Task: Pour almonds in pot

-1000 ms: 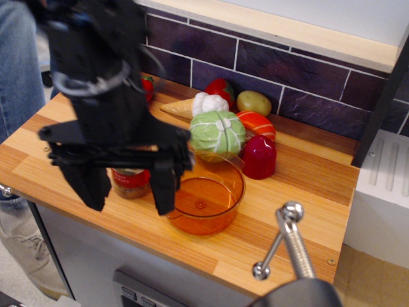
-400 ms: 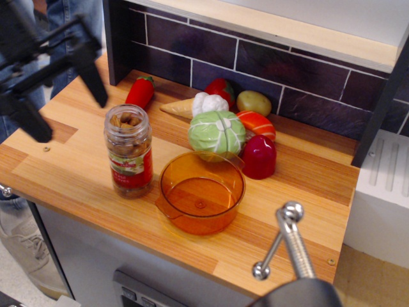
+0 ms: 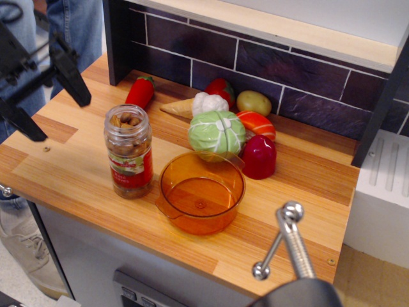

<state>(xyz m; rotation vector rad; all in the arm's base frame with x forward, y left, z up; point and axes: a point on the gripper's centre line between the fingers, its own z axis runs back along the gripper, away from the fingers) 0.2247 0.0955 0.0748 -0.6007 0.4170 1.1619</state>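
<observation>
My gripper is about to tip a jar with the almonds (image 3: 129,149) packed up to the jar's neck (image 3: 128,130), so they will bunch up at the jar's opening and fall out bit by bit.
The almonds (image 3: 125,121) show through a clear open jar (image 3: 130,151) with a red label, standing upright on the wooden counter (image 3: 294,198). The translucent orange pot (image 3: 201,192) stands empty just right of the jar. My black gripper (image 3: 54,109) hangs open and empty at the far left edge, above the counter's left end, well apart from the jar.
Toy food crowds the back: a red chilli (image 3: 139,92), an ice cream cone with a white top (image 3: 209,102), a green cabbage (image 3: 217,132), a potato (image 3: 254,102), a tomato (image 3: 257,125) and a dark red dome toy (image 3: 259,156). A metal lever (image 3: 284,240) rises at the front right. A person in jeans stands at the left.
My gripper has moved away from the jar, up and to the left, to the frame's edge. The jar and pot have stayed in place.
</observation>
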